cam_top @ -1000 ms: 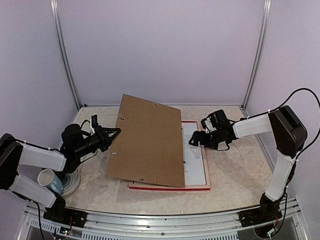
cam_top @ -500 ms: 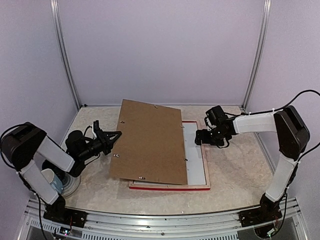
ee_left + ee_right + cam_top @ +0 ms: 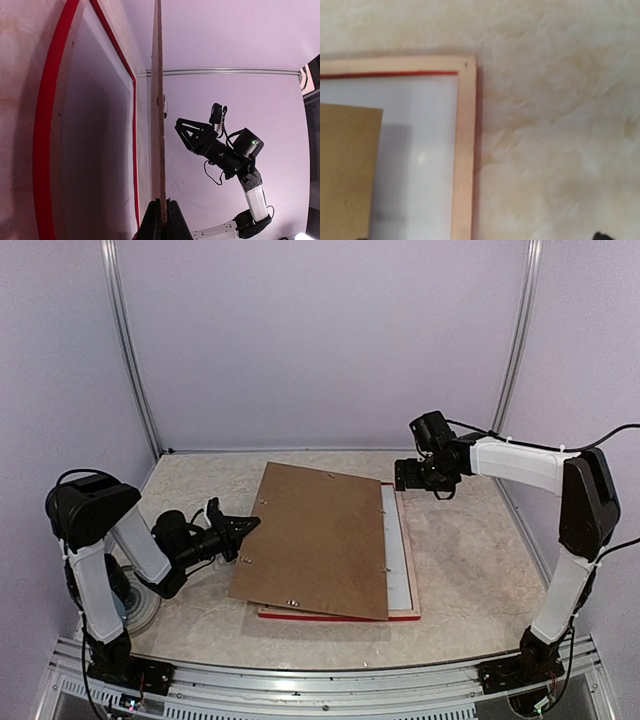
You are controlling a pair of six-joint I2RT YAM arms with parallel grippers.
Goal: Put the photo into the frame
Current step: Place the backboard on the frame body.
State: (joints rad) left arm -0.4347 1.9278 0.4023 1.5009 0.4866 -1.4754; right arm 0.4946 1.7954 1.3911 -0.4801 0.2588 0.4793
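Next, my right gripper goes back a little beside the far part of the board's right edge, because the board is slanted with its near right corner over the frame's red lower edge point(image 3: 386, 617).
The frame point(image 3: 410, 570) lies face down on the table, pale wood up with a red lower edge. A white sheet point(image 3: 395, 550) lies inside it, the photo's plain back as far as I can tell. The brown backing board point(image 3: 315, 540) lies tilted over most of the frame. My left gripper point(image 3: 243, 530) is shut on the board's left edge; in the left wrist view its fingers point(image 3: 156, 222) clamp the board point(image 3: 158, 125) edge-on, above the frame point(image 3: 47, 150). My right gripper point(image 3: 407, 476) hovers over the frame's far right corner point(image 3: 465, 150), with its fingertips just showing at the bottom edge of the right wrist view.
A pale plate point(image 3: 143, 608) lies at the near left, partly behind the left arm. Metal posts point(image 3: 515, 350) and lilac walls close in the table. Bare marbled tabletop point(image 3: 470, 560) lies right of the frame.
The left gripper has carried the board right and lower, so it covers more of the frame. The right gripper has drawn back and up toward the frame's far right corner.
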